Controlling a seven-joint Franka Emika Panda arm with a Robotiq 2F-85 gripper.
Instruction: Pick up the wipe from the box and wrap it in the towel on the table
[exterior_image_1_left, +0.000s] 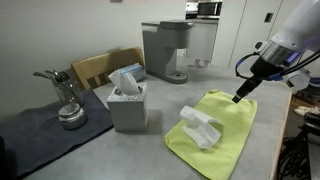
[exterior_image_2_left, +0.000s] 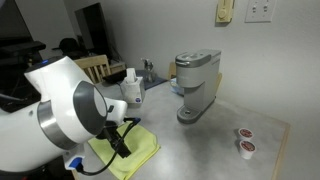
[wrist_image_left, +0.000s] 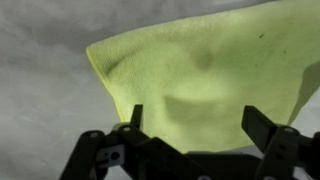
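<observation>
The towel's flat inner part (wrist_image_left: 194, 122) is under my fingers, so my gripper should move to the towel's corner (wrist_image_left: 97, 53) and pinch it before folding the towel over the wipe.
The yellow-green towel (exterior_image_1_left: 225, 140) lies flat on the grey table (exterior_image_1_left: 150, 150). A crumpled white wipe (exterior_image_1_left: 198, 128) rests on the towel's left half. The grey box (exterior_image_1_left: 128, 108) stands left of the towel, with another white sheet (exterior_image_1_left: 125, 78) poking from its top. My gripper (exterior_image_1_left: 238, 97) hovers over the towel's far right edge, open and empty. In the wrist view both fingers (wrist_image_left: 262, 125) stand wide apart over bare towel (wrist_image_left: 200, 60), and the wipe is out of that view. In an exterior view the gripper (exterior_image_2_left: 122, 145) hangs just above the towel (exterior_image_2_left: 140, 152), with the box (exterior_image_2_left: 131, 90) behind.
A grey coffee machine (exterior_image_1_left: 165, 50) stands at the back of the table, with a wooden chair (exterior_image_1_left: 105, 68) behind the box. A dark grey mat (exterior_image_1_left: 40, 135) carries a metal utensil (exterior_image_1_left: 68, 112). Two small pods (exterior_image_2_left: 245, 140) sit near the table's edge.
</observation>
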